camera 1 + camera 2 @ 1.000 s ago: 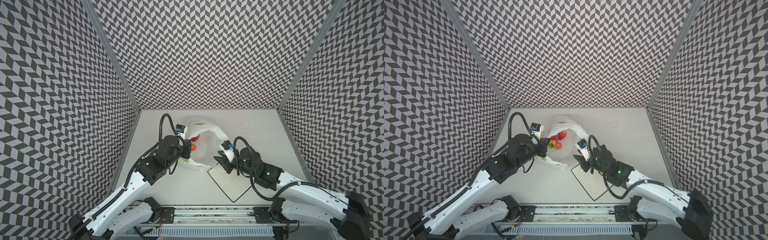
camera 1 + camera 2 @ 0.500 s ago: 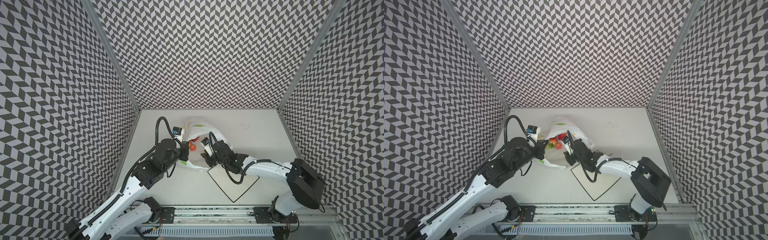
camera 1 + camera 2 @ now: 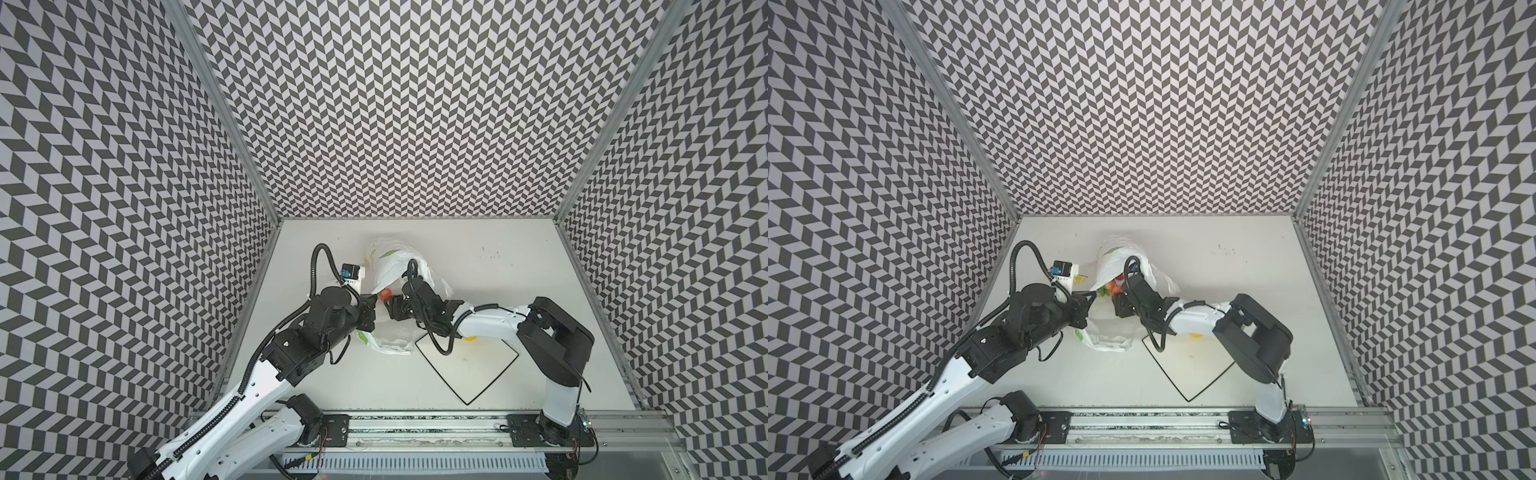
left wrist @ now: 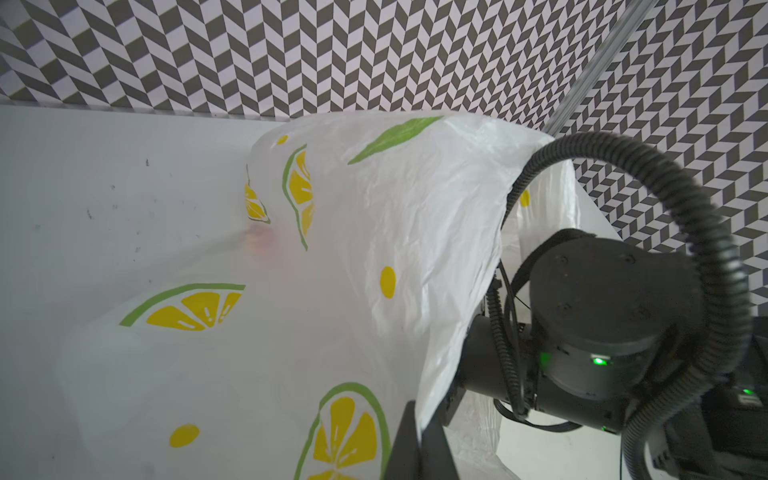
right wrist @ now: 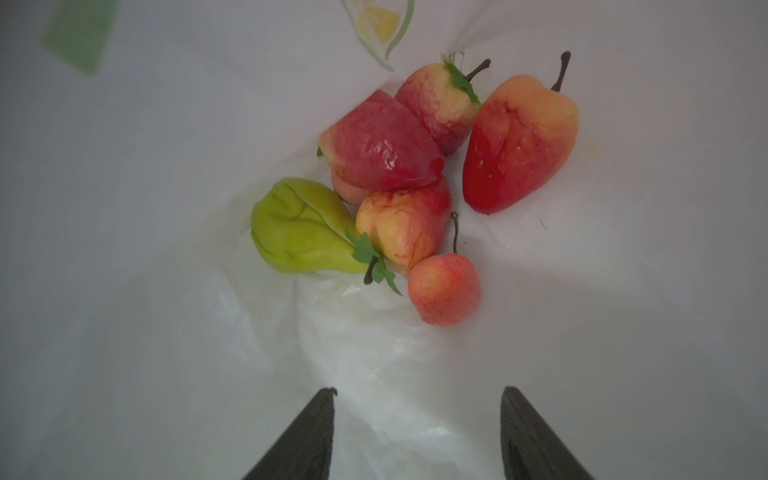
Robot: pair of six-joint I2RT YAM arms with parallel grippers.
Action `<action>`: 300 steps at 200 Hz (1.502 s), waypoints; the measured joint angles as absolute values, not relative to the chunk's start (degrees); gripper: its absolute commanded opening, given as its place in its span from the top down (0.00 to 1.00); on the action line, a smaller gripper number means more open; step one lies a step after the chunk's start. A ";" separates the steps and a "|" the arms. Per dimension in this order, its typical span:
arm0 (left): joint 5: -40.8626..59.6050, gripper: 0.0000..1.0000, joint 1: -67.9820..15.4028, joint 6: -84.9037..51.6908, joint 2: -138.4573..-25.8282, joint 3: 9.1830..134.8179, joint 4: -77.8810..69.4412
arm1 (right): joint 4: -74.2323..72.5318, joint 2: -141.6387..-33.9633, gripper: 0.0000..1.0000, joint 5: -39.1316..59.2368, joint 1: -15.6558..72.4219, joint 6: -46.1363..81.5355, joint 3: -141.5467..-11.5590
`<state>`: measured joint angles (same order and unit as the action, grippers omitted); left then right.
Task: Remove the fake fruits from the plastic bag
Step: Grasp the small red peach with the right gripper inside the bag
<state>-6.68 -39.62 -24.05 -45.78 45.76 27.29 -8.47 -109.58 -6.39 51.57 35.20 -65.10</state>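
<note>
The small cherry (image 5: 444, 288) is at the heap's near edge (image 5: 442, 308), straight in front of the open fingers. My right gripper should keep reaching in until its fingers are on both sides of the cherry.
The plastic bag (image 3: 395, 257) (image 3: 1117, 253) lies at the table's middle-left, white with printed lemon slices. My left gripper (image 4: 417, 415) is shut on the edge of the bag's mouth and holds it up (image 3: 371, 309). My right gripper (image 5: 417, 390) is open and empty inside the bag (image 3: 388, 311). Ahead of it, a short way off, the fake fruits lie in a heap. They are a green pear (image 5: 299, 228), several red-yellow fruits (image 5: 382, 145) and a small red cherry (image 5: 444, 289). In both top views some fruit (image 3: 1115, 286) shows through the mouth.
A white square black-rimmed plate (image 3: 478, 374) (image 3: 1192, 365) lies right of the bag, near the front. A yellow fruit (image 3: 469, 338) rests on its far corner, mostly hidden under the right arm. Patterned walls close in the table on three sides.
My right gripper has swung left from above the plate into the bag's mouth, and its jaws have stayed open. The left gripper has kept its hold on the bag's edge.
</note>
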 measured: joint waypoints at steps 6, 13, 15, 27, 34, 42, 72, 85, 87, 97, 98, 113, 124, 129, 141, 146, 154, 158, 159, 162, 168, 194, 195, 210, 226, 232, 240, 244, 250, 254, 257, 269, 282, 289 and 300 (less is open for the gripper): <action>-6.46 1.00 -39.62 -24.27 -45.78 45.58 27.29 | -8.58 -110.50 0.34 -6.15 51.44 36.97 -65.91; -6.28 1.00 -39.62 -24.51 -45.78 45.41 27.29 | -8.75 -111.42 0.34 -5.58 51.16 38.48 -66.61; -6.24 1.00 -39.62 -24.58 -45.78 45.36 27.29 | -8.84 -111.70 0.34 -5.45 51.07 38.98 -66.83; -6.00 1.00 -39.66 -24.97 -45.76 45.17 27.20 | -8.88 -113.62 0.34 -4.69 50.22 41.52 -68.05; -5.78 1.00 -39.66 -25.12 -45.76 45.10 27.20 | -8.78 -114.63 0.34 -4.56 49.67 42.65 -68.71; -5.63 1.00 -39.68 -25.23 -45.74 45.01 27.18 | -8.49 -115.66 0.34 -4.54 49.21 43.70 -69.36; -5.08 1.00 -39.72 -25.41 -45.67 44.75 27.09 | -7.75 -118.21 0.33 -4.29 47.86 46.61 -71.75; -4.95 1.00 -39.72 -25.41 -45.63 44.66 27.07 | -7.73 -119.02 0.33 -4.21 47.64 47.07 -73.08; -4.91 1.00 -39.72 -25.39 -45.63 44.66 27.07 | -7.73 -119.17 0.33 -4.19 47.64 47.16 -73.34; -4.78 1.00 -39.72 -25.41 -45.63 44.66 27.05 | -7.77 -119.81 0.33 -4.03 47.66 47.46 -74.46; -4.78 1.00 -39.72 -25.39 -45.63 44.66 27.07 | -7.77 -119.94 0.33 -4.01 47.66 47.48 -74.63; -4.62 1.00 -39.72 -25.39 -45.63 44.47 27.00 | -7.79 -120.90 0.33 -3.62 47.72 47.99 -76.07; -4.58 1.00 -39.72 -25.39 -45.63 44.29 26.98 | -7.77 -121.64 0.34 -3.55 47.77 48.27 -76.90; -4.56 1.00 -39.72 -25.39 -45.63 44.21 26.98 | -7.77 -121.99 0.34 -3.53 47.77 48.42 -77.28; -4.54 1.00 -39.72 -25.39 -45.63 44.01 26.94 | -7.73 -122.85 0.35 -3.38 47.77 48.90 -78.04; -4.49 1.00 -39.72 -25.39 -45.63 43.92 26.92 | -7.75 -123.26 0.35 -3.33 47.77 49.06 -78.39; -4.40 1.00 -39.72 -25.39 -45.63 43.92 26.92 | -7.75 -123.94 0.36 -3.25 47.77 49.34 -78.91; -4.38 1.00 -39.72 -25.39 -45.63 43.92 26.87 | -7.75 -124.27 0.37 -3.22 47.77 49.45 -79.11; -4.38 1.00 -39.72 -25.39 -45.63 43.92 26.85 | -7.75 -124.31 0.37 -3.20 47.77 49.45 -79.15; -4.36 1.00 -39.72 -25.39 -45.63 43.92 26.81 | -7.73 -124.55 0.37 -3.22 47.77 49.52 -79.29; -4.34 1.00 -39.72 -25.39 -45.63 43.92 26.72 | -7.73 -125.03 0.38 -3.18 47.77 49.67 -79.64; -4.36 1.00 -39.72 -25.39 -45.63 43.92 26.57 | -7.60 -126.48 0.38 -3.20 47.79 49.95 -81.58; -4.34 1.00 -39.72 -25.39 -45.63 43.92 26.57 | -7.60 -126.50 0.38 -3.20 47.81 49.95 -81.65; -4.36 1.00 -39.72 -25.39 -45.63 43.92 26.55 | -7.22 -127.55 0.39 -3.20 47.86 49.98 -83.24; -4.38 1.00 -39.72 -25.39 -45.63 43.92 26.30 | -7.03 -128.35 0.42 -3.27 47.94 49.54 -84.38; -4.40 1.00 -39.72 -25.39 -45.63 43.92 26.17 | -6.85 -128.55 0.44 -3.38 47.99 49.34 -84.68; -4.45 1.00 -39.72 -25.39 -45.65 43.92 26.02 | -6.48 -128.64 0.48 -3.49 48.07 48.84 -84.95; -4.49 1.00 -39.72 -25.39 -45.65 43.92 25.98 | -6.20 -128.64 0.51 -3.53 48.12 48.73 -85.01; -4.64 1.00 -39.72 -25.39 -45.67 43.92 25.85 | -5.87 -128.64 0.54 -3.64 48.23 48.27 -85.03; -4.73 1.00 -39.72 -25.39 -45.67 43.92 25.78 | -5.72 -128.66 0.56 -3.62 48.27 47.77 -85.03; -4.82 1.00 -39.72 -25.39 -45.67 43.92 25.74 | -5.52 -128.64 0.58 -3.66 48.34 47.79 -85.03; -5.10 1.00 -39.72 -25.41 -45.67 43.92 25.65 | -5.28 -128.64 0.65 -3.68 48.49 46.76 -85.03; -5.48 1.00 -39.72 -25.45 -45.67 43.92 25.43 | -5.32 -128.62 0.69 -3.66 48.58 45.84 -85.01; -5.65 1.00 -39.72 -25.47 -45.67 43.92 25.26 | -5.32 -128.55 0.71 -3.64 48.62 45.28 -84.99; -5.91 1.00 -39.72 -25.54 -45.67 43.90 24.88 | -5.21 -128.14 0.72 -3.60 48.64 44.36 -84.64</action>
<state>-5.91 -39.72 -25.54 -45.67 43.90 24.88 -5.21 -128.14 -3.60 48.64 44.36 -84.64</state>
